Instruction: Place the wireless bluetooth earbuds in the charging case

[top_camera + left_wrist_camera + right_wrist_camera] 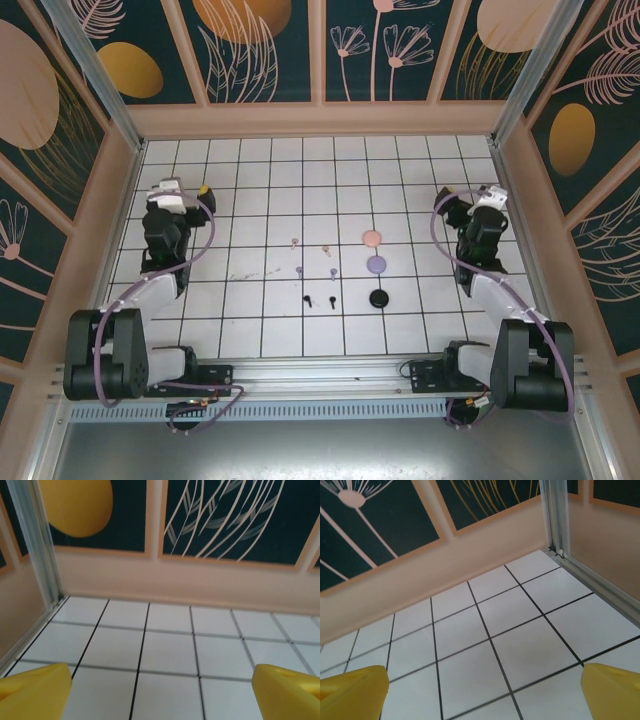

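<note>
The black case (379, 298) is apart from the purple case and there is room for fingers, so my right gripper goes on moving in before it closes around the black case.
Several tiny stemmed earbuds lie in pairs mid-table: pink (293, 241), purple (298, 270) and black (308, 299), each with its twin a tile to the right. Just right of them sit three round charging cases, pink (372, 238), purple (376, 264) and black (379, 298). My left gripper (188, 188) rests far left of the earbuds, pointing at the back wall. In the left wrist view it (160, 692) is open, its yellow fingertips (35, 690) wide apart over bare tiles. My right gripper (475, 195) sits to the right of the cases. In the right wrist view it (482, 692) is open and holds nothing.
The white grid table (260, 330) is boxed in by peach walls with dark floral panels (270, 50). An aluminium corner post (35, 545) stands ahead of the left gripper, and another post (555, 515) ahead of the right one.
</note>
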Motion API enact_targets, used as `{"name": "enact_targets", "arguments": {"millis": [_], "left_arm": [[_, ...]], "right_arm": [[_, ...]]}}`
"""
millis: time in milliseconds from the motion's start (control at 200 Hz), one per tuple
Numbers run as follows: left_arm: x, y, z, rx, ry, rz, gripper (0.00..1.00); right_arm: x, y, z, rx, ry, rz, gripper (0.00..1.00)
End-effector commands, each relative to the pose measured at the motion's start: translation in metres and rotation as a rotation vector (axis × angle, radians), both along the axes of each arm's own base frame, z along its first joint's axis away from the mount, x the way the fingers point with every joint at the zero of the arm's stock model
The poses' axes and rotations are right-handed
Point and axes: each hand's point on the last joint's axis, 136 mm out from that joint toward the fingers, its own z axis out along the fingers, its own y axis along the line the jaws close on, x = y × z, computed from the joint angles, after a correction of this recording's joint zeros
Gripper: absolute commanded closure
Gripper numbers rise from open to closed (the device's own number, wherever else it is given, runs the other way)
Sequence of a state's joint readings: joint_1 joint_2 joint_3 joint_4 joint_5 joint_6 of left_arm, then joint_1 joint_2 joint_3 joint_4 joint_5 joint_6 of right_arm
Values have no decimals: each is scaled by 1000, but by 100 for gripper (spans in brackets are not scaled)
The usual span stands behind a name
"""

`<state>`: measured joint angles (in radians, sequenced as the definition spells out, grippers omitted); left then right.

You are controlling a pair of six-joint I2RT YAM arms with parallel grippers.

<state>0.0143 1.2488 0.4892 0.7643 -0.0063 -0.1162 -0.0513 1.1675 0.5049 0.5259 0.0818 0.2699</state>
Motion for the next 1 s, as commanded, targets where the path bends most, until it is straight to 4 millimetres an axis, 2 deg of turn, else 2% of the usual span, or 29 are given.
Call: {"name": "enact_targets", "arguments": {"millis": [0, 115, 240, 330, 435, 576, 696, 881, 991], "left_arm": [[-4, -11, 29, -128, -35, -56, 5], [-6, -23, 50, -254, -51, -123, 1], [-9, -40, 60, -380, -37, -220, 1], [-16, -56, 65, -423, -28, -310, 1], [-23, -61, 64, -492, -13, -339, 1], [-24, -63, 43, -604, 77, -312, 1], [-26, -69, 19, -668, 158, -297, 1], [-27, -100, -14, -666, 296, -292, 1], [-28, -123, -31, -644, 365, -295, 1]], "right_arm": [[0, 3, 7, 97, 51, 0, 1], [1, 27, 14, 121, 83, 99, 1], [-1, 58, 11, 113, 184, 187, 2], [-7, 85, 2, 98, 275, 243, 2], [-19, 113, -16, 109, 397, 297, 6], [-41, 148, -46, 143, 547, 364, 9], [-67, 180, -70, 102, 670, 416, 11], [-110, 191, -104, 58, 837, 335, 12], [-131, 191, -113, 82, 885, 260, 12]]}}
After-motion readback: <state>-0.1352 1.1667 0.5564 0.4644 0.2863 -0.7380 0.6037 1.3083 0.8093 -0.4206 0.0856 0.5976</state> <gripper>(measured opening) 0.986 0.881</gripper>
